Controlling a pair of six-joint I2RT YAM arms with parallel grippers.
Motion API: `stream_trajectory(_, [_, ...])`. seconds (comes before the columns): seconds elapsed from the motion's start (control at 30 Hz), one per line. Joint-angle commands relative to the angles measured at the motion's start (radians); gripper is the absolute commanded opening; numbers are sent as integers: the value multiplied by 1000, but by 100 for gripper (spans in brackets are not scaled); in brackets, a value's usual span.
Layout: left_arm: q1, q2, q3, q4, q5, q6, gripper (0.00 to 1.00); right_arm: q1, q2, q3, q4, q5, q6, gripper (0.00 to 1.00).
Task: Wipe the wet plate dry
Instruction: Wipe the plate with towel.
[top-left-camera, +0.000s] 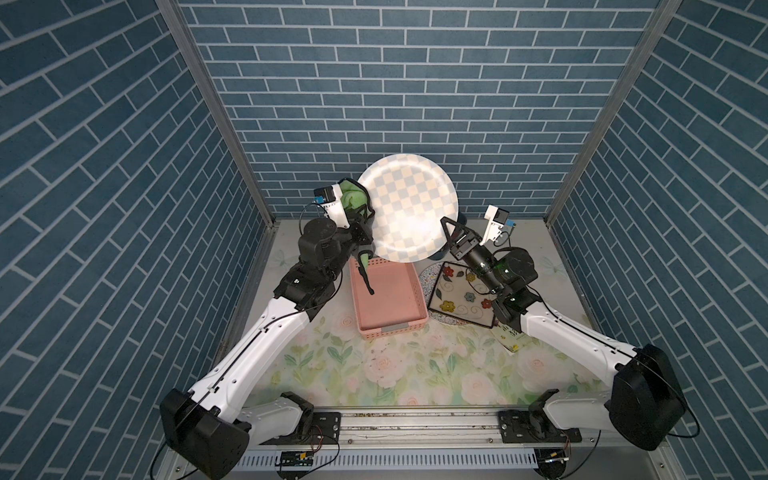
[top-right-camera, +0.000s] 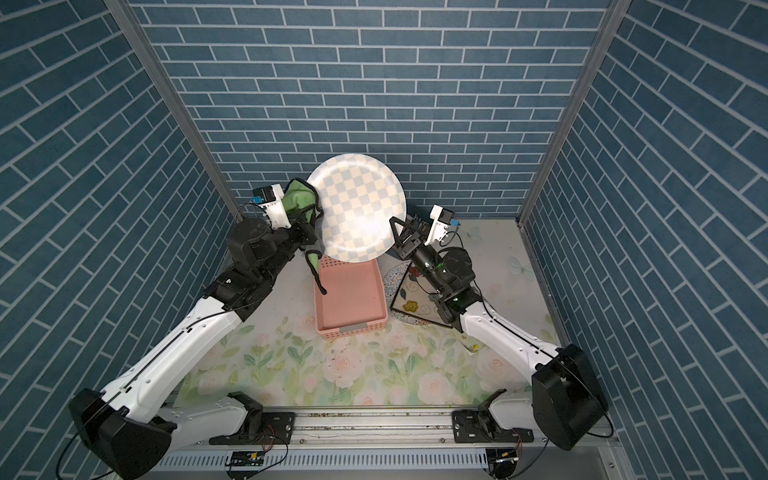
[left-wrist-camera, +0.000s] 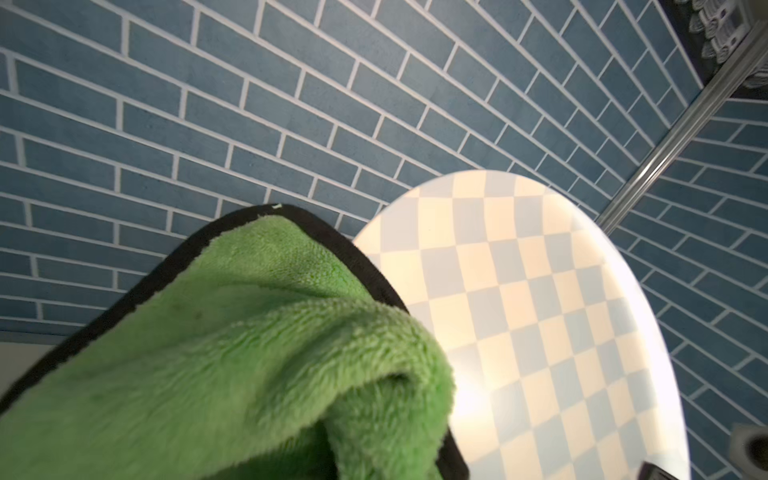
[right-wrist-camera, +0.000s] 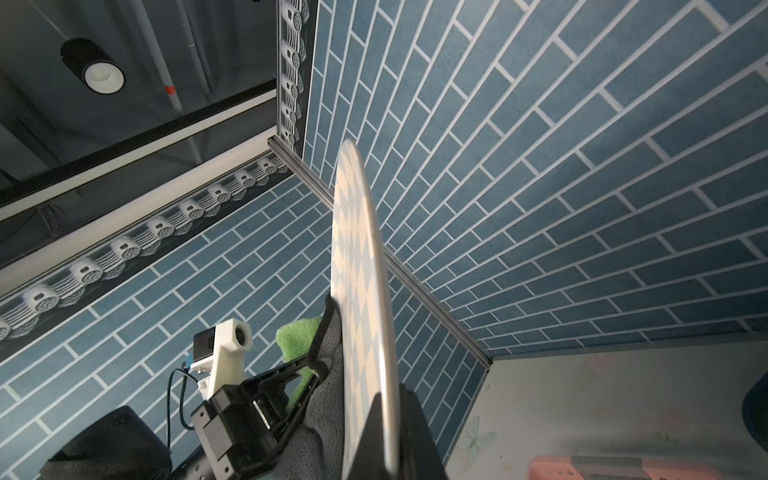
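Observation:
My left gripper should back away and bring the cloth under the plate, because the cloth touches only the plate's checkered side and the plate's back faces away.
A round plate with a pale blue and cream checker pattern is held up in the air, tilted on edge above the back of the table. My right gripper is shut on its lower right rim, one finger on each face. My left gripper is shut on a green cloth with black trim. The cloth rests against the plate's left edge, and one end of it hangs down towards the basket. The cloth hides the left fingers in the left wrist view.
A pink basket stands under the plate. Beside it, a square floral dish lies on a round speckled plate, under my right arm. A small card lies nearby. Blue brick walls enclose three sides.

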Motion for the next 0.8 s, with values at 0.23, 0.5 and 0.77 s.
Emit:
stream_trajectory(0.23, [-14, 194, 192, -142, 366, 116, 0, 195, 93, 82, 165, -167, -23, 0])
stream_trajectory(0.5, [-58, 142, 37, -197, 314, 134, 0, -18, -50, 79, 135, -152, -2, 0])
stream_trajectory(0.77, [17, 106, -26, -176, 366, 50, 0, 54, -20, 104, 90, -214, -34, 0])
